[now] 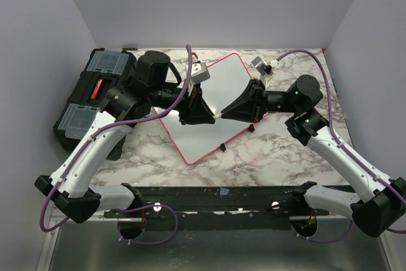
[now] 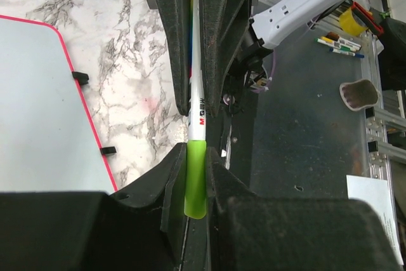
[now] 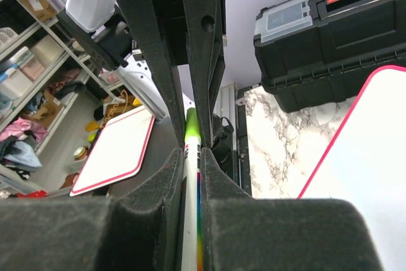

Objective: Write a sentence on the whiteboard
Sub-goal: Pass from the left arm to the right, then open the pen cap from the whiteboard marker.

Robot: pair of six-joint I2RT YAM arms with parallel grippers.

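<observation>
My left gripper's fingers come to the green cap's edge next to the marker's body. They should grip the cap nearer its closed end before they pull it off.
The whiteboard, white with a red-pink rim, lies tilted on the marble table; no sentence shows on the parts in view. Above its middle my two grippers meet tip to tip on one marker. My left gripper is shut on the marker's green cap. My right gripper is shut on the white barrel, whose green cap end runs into the left gripper's fingers. The whiteboard lies left of the marker in the left wrist view and the whiteboard right of it in the right wrist view.
A black toolbox with clear lid compartments stands at the table's back left, beside the left arm. Small black clips sit on the board's near rim. Off the table, a second white board and loose markers lie on other surfaces.
</observation>
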